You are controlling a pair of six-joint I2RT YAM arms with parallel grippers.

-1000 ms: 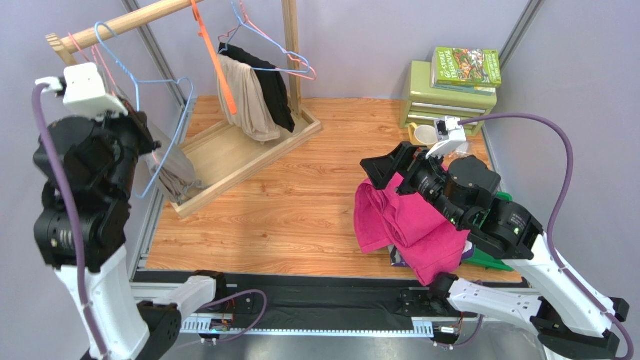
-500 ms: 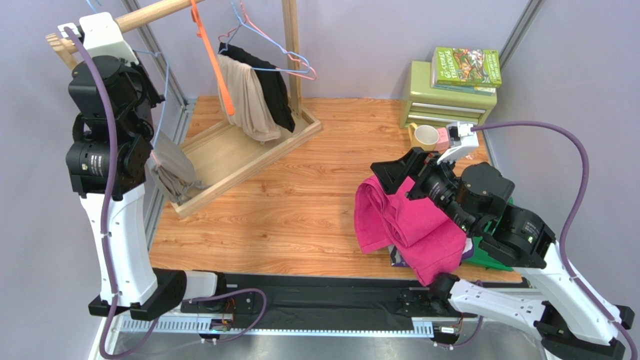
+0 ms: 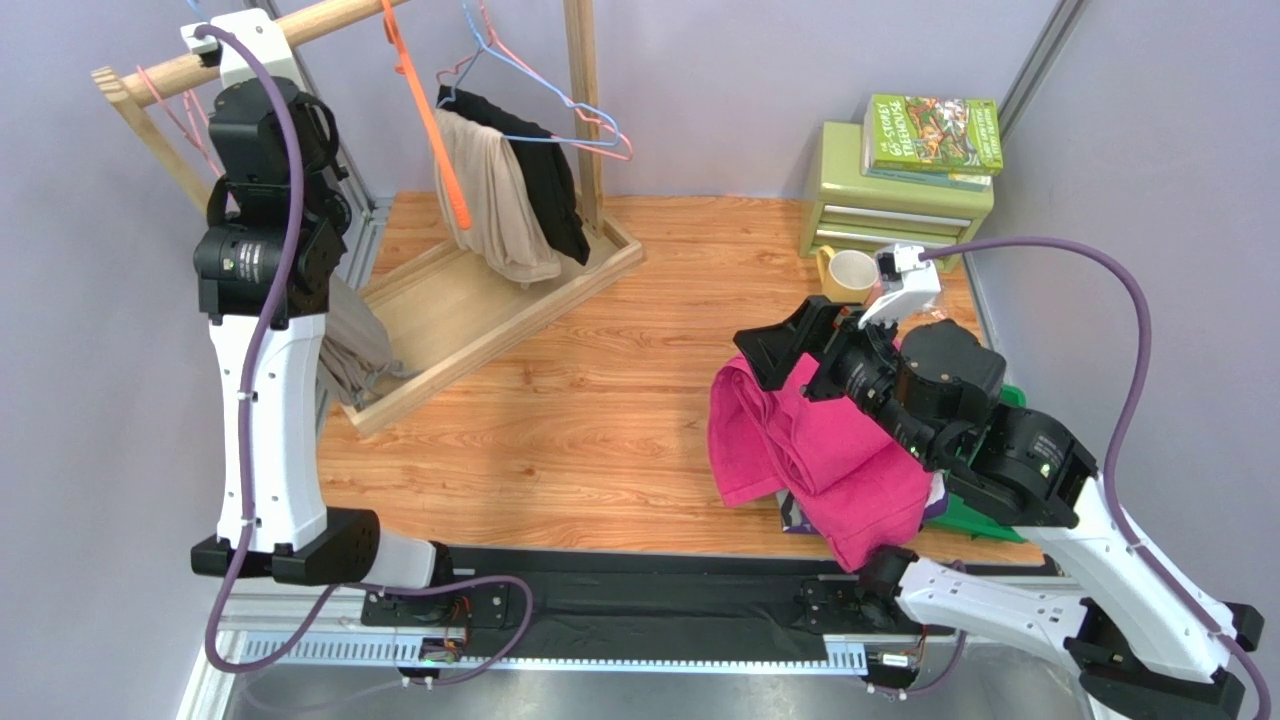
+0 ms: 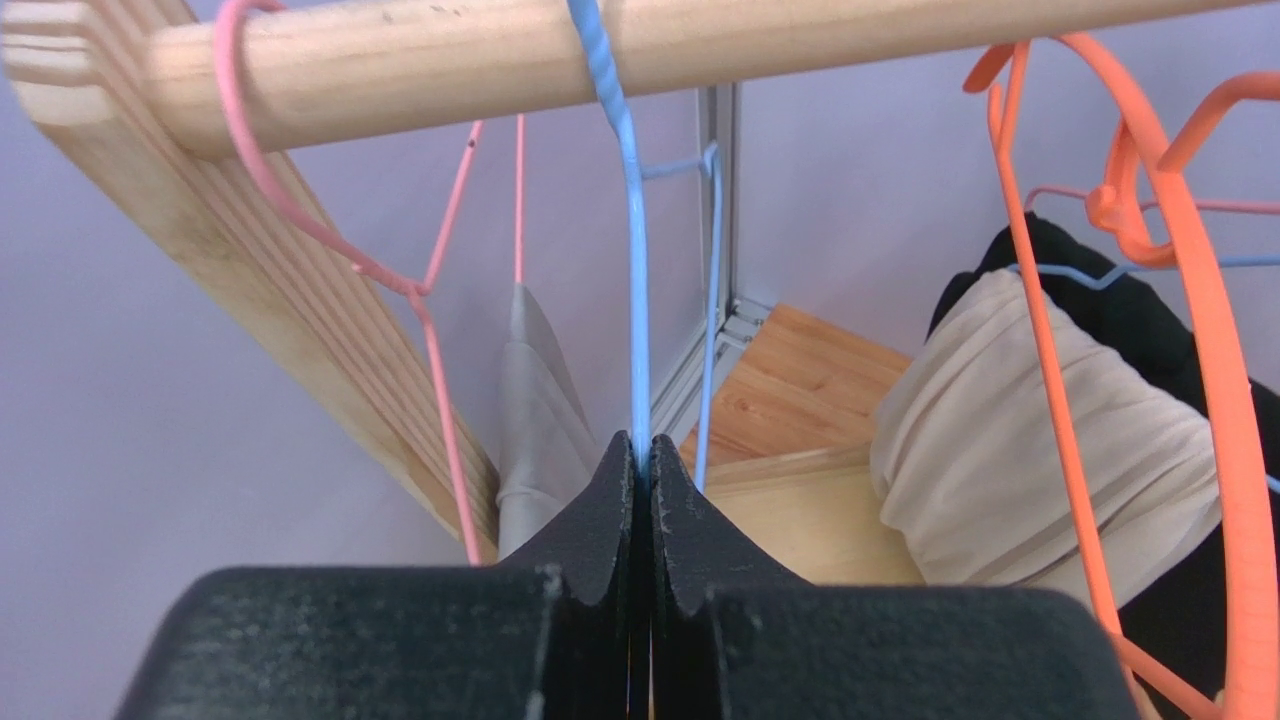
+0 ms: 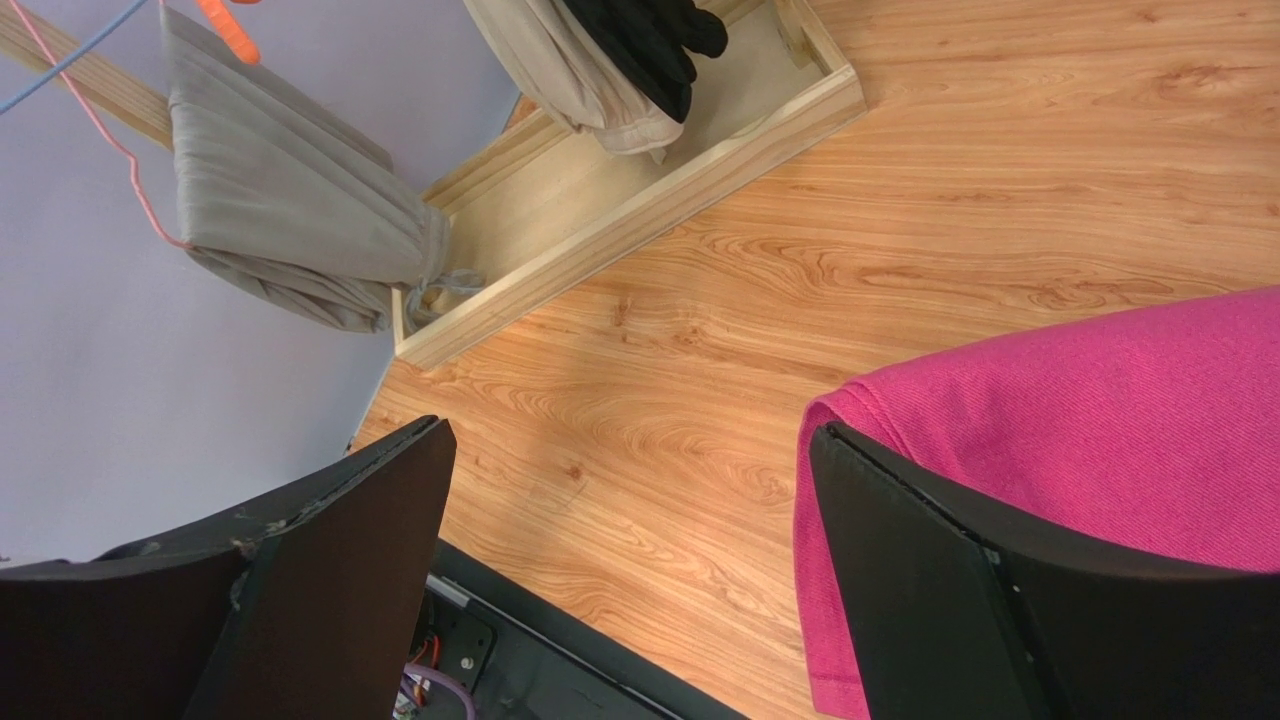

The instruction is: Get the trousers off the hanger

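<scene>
The blue hanger's hook goes over the wooden rail. My left gripper should keep bringing the hanger down until the hook sits there, then let go.
The pink trousers lie in a folded heap on the table at the right; a dark patterned corner peeks out beneath them. My right gripper hovers open over the bare wood, one finger beside the pink cloth's edge. My left gripper is raised to the wooden rail and shut on the thin wire of a blue hanger, whose hook goes over the rail. A pink hanger hangs beside it, with a grey garment below.
Beige and black garments hang on a hanger further along the rail, next to an orange hanger. The rack's wooden base tray sits at the back left. A green drawer box with books and a mug stand at the back right.
My left arm has swung up and back from the near left to the rail, carrying the blue hanger with it. The right arm has barely shifted.
</scene>
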